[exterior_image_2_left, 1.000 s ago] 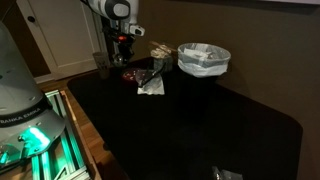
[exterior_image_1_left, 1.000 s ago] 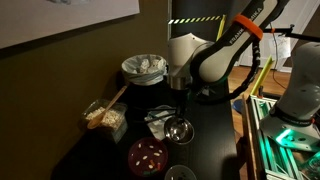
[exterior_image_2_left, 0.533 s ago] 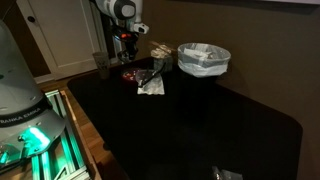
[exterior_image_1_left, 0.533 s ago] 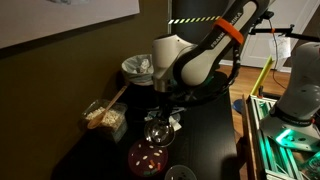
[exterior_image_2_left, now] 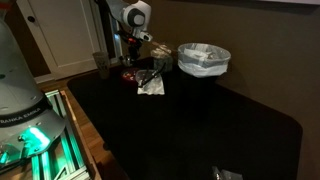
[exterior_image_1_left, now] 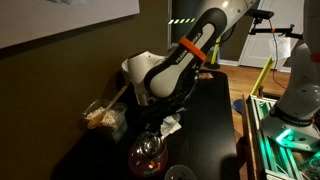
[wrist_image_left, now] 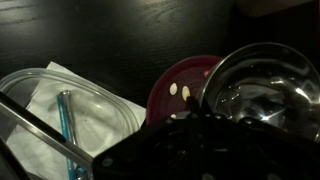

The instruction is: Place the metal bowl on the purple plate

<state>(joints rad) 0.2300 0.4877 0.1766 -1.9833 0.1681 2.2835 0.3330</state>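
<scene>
The metal bowl (exterior_image_1_left: 149, 145) hangs over the purple plate (exterior_image_1_left: 147, 165) with its open side up. I keep bringing it down until its base rests there, then open my gripper.
The metal bowl (wrist_image_left: 262, 88) is shiny and silver and hangs in my gripper (wrist_image_left: 200, 135), which is shut on its rim. In the wrist view it overlaps the right side of the purple plate (wrist_image_left: 180, 88), a dark maroon disc with small pale spots. In an exterior view the bowl (exterior_image_1_left: 148, 148) sits just over the plate (exterior_image_1_left: 146, 163) near the table's front edge; I cannot tell whether they touch. In the other exterior view my gripper (exterior_image_2_left: 128, 63) is low over the plate (exterior_image_2_left: 131, 76), and the bowl hangs beneath it, just above the plate.
A clear plastic container (wrist_image_left: 70, 115) holding a blue utensil lies beside the plate. A white-lined bin (exterior_image_1_left: 143, 67) (exterior_image_2_left: 203, 58) stands behind. A food container (exterior_image_1_left: 105, 118), crumpled white paper (exterior_image_2_left: 150, 85) and a glinting round item (exterior_image_1_left: 180, 174) are nearby.
My arm has swung across the table and down with the bowl in the gripper. The bowl has gone from beside the white paper to over the purple plate.
</scene>
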